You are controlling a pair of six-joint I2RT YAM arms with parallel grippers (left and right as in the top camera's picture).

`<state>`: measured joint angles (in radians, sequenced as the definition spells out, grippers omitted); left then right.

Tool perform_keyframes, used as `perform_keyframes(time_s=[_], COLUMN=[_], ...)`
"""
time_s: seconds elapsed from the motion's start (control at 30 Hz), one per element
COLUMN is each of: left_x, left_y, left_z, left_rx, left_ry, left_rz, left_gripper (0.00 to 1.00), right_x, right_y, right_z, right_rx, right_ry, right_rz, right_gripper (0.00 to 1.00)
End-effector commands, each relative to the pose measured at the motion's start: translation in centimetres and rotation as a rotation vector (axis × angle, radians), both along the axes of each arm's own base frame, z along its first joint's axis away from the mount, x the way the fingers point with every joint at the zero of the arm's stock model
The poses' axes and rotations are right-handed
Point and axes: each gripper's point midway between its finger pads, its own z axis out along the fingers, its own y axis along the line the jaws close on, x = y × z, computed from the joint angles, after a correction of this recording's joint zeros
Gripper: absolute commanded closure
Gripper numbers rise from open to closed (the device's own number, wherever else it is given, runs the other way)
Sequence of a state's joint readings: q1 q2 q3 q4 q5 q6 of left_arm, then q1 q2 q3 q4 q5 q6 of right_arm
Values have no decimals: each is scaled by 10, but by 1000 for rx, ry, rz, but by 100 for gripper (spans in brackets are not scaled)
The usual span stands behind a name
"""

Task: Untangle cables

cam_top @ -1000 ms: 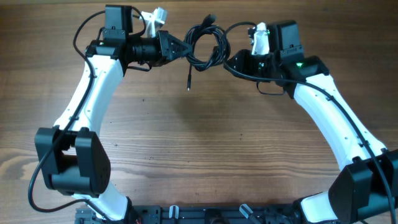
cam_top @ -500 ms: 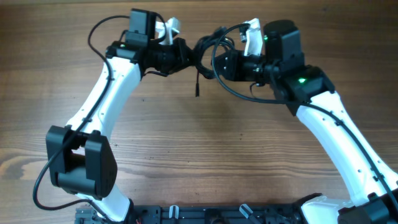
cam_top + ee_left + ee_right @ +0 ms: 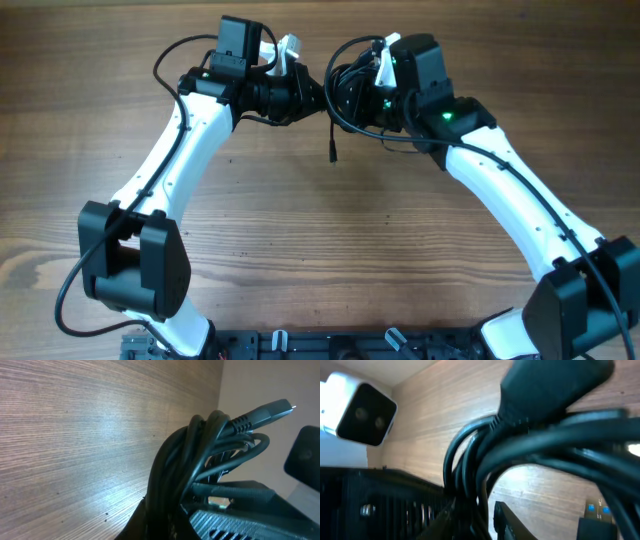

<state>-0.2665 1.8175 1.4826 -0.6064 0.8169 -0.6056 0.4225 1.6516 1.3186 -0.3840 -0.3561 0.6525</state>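
Note:
I should hold the bundle steady (image 3: 346,82) with my left gripper while my right gripper pulls the loose cable end (image 3: 333,150) clear, because that end hangs from parts of cable still bunched with the bundle.
The cables (image 3: 347,88) are a bunch of thin black cords, lifted off the table between my two grippers at the far middle. One loose end with a small plug (image 3: 332,151) hangs straight down from it. My left gripper (image 3: 314,96) comes in from the left and is shut on the bundle. In the left wrist view the cables (image 3: 192,465) rise out of the jaws, and a plug (image 3: 265,412) sticks out at the upper right. My right gripper (image 3: 352,102) is shut on several strands from the right. The right wrist view shows the cables (image 3: 475,462) running down between its fingers (image 3: 506,519).
The wooden table (image 3: 330,250) lies bare below the arms. The left arm's white camera housing (image 3: 364,409) shows close by in the right wrist view. A black rail (image 3: 330,345) runs along the near edge.
Both grippers have closed in on each other. The wide loops have bunched into a tight bundle. The hanging plug end has moved right with the left gripper.

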Motion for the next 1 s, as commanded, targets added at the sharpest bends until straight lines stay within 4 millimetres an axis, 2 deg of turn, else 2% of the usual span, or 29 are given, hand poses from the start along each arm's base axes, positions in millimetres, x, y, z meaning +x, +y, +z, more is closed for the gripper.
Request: perform_keyframes(time_s=[0.0,0.1,0.23,0.33,0.37,0.43,0.47,0.53,0.57,0.6,0.73,0.83,0.9,0.97], left_x=[-14,-19,-21,-18,-14,-4,4,9,13,14,14,13,12,12], left_y=[-15,-19,-20,-16,-12,-4,5,13,22,26,36,36,36,37], left_z=[21,27,29,28,23,12,2,-7,-16,-20,-29,-30,-30,-30], left_rx=[-121,-160,-174,-166,-138,-67,8,66,131,159,221,234,248,254], left_ry=[36,47,52,46,39,26,16,13,16,18,35,13,-25,-34], left_rz=[-75,-105,-116,-105,-78,-20,37,79,123,140,174,153,115,103], left_gripper=[96,96,96,96,96,96,96,96,96,96,96,96,96,96], right_x=[7,10,12,12,11,8,4,-2,-9,-12,-22,-21,-15,-13], right_y=[3,-1,-8,-12,-11,-11,-13,-18,-28,-36,-72,-108,-129,-138], right_z=[-16,-27,-42,-42,-37,-23,-4,28,55,70,115,131,129,121], right_rx=[-20,-33,-71,-91,-85,-63,-18,50,106,132,169,141,115,107], right_ry=[22,55,94,81,70,42,19,-32,-67,-89,-177,-226,-224,-196], right_rz=[-12,-55,-97,-99,-82,-51,-31,14,29,29,-27,-135,-209,-231], right_gripper=[74,75,85,96,96,96,96,96,96,96,96,96,96,96])
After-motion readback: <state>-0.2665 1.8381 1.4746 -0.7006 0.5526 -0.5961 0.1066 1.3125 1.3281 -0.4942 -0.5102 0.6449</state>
